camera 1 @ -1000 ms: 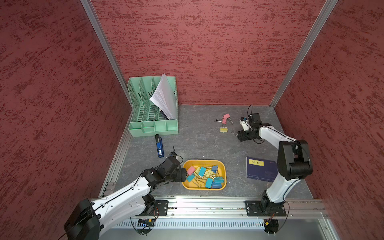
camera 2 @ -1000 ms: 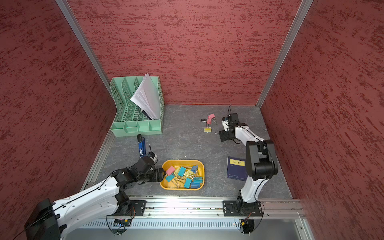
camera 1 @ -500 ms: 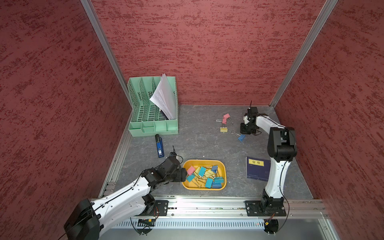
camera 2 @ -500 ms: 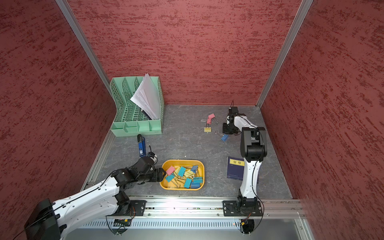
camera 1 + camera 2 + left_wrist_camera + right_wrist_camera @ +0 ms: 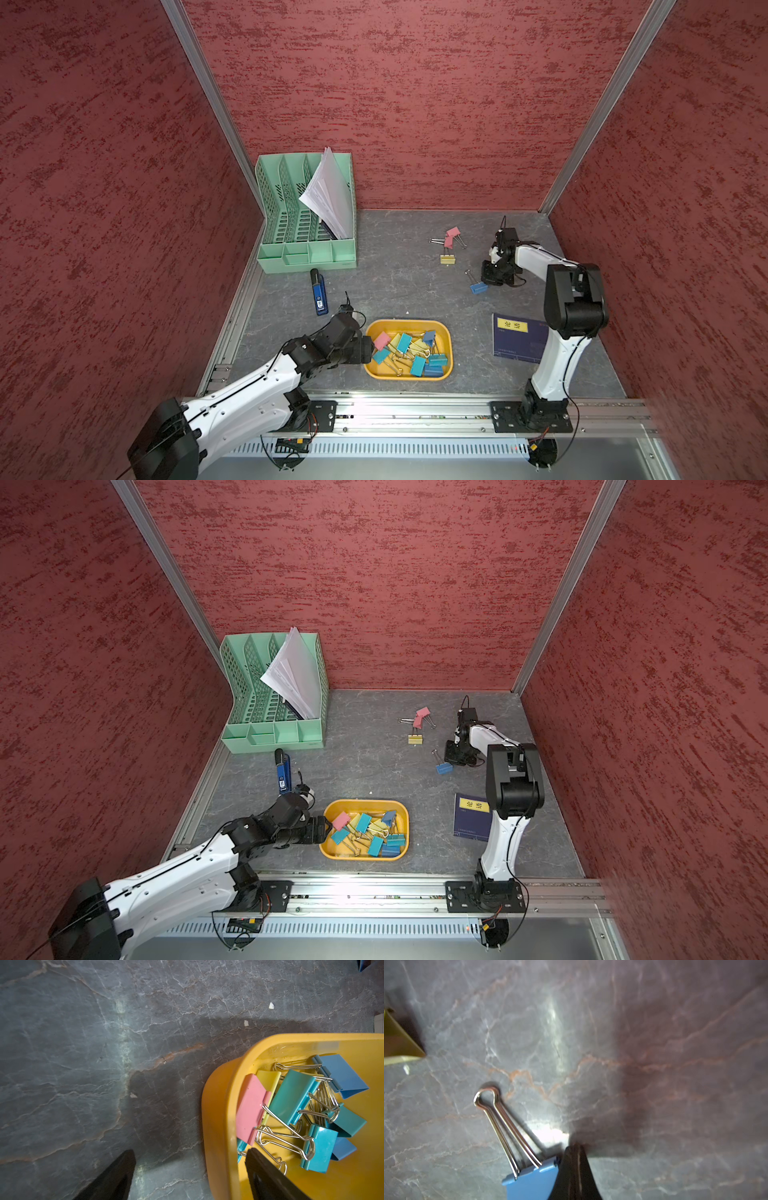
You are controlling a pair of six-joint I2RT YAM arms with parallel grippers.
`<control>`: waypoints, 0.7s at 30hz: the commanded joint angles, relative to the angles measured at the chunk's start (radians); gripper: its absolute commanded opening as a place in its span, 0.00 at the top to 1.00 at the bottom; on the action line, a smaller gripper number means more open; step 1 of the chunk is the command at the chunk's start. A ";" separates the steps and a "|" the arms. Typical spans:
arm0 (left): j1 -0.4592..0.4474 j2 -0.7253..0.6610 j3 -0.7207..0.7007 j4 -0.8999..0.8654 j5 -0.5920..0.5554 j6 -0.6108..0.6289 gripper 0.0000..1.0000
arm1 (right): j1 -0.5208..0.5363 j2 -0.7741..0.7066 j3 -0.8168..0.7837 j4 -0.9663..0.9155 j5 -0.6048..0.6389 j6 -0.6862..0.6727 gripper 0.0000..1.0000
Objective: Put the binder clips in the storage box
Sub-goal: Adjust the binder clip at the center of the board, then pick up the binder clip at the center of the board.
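My right gripper's fingers are shut beside the blue clip's edge [image 5: 553, 1167], so I should open them, move over and close them around both sides of its body [image 5: 478, 289].
The storage box [image 5: 409, 322] [image 5: 365, 802] [image 5: 220, 1105] is a yellow-orange tray at the table's front, holding several binder clips [image 5: 409, 349] [image 5: 368, 829] [image 5: 295, 1095]. My left gripper [image 5: 369, 349] [image 5: 326, 827] [image 5: 190, 1151] is open astride the box's left rim, with one finger inside and one outside. Loose on the table lie a blue clip [image 5: 478, 287] [image 5: 444, 767] [image 5: 533, 1182], a yellow clip [image 5: 447, 259] [image 5: 415, 739] [image 5: 396, 1043] and two pink clips [image 5: 451, 237] [image 5: 420, 717]. My right gripper [image 5: 488, 279] [image 5: 452, 758] [image 5: 576, 1147] is shut on nothing, its tip touching the blue clip's side.
A mint-green file organizer [image 5: 307, 216] with papers stands at the back left. In front of it lies a dark blue stapler [image 5: 319, 291]. A dark blue booklet [image 5: 517, 336] lies beside the right arm's base. Red walls close in three sides.
My right gripper has shut and its arm has folded in. The blue clip, mostly hidden a second ago, now lies in view on the table beside the fingertips. The left arm has not moved.
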 commanded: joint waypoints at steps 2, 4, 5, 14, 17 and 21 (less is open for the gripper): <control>-0.005 -0.010 0.006 0.010 -0.004 0.008 0.13 | 0.006 -0.081 0.002 -0.021 0.036 0.036 0.94; -0.006 -0.012 0.005 0.010 -0.003 0.008 0.13 | 0.006 -0.116 0.003 -0.032 0.048 0.036 0.63; -0.007 -0.013 0.005 0.010 -0.002 0.007 0.13 | 0.006 -0.134 0.002 -0.034 0.025 0.031 0.54; -0.006 -0.028 0.003 0.008 -0.005 0.008 0.12 | 0.094 -0.259 -0.098 0.014 -0.075 -0.099 0.15; -0.007 -0.033 0.001 0.008 -0.004 0.009 0.13 | 0.107 -0.237 -0.094 -0.013 -0.047 -0.131 0.13; -0.007 -0.033 0.001 0.007 -0.004 0.008 0.13 | 0.128 -0.214 -0.097 -0.023 0.026 -0.153 0.12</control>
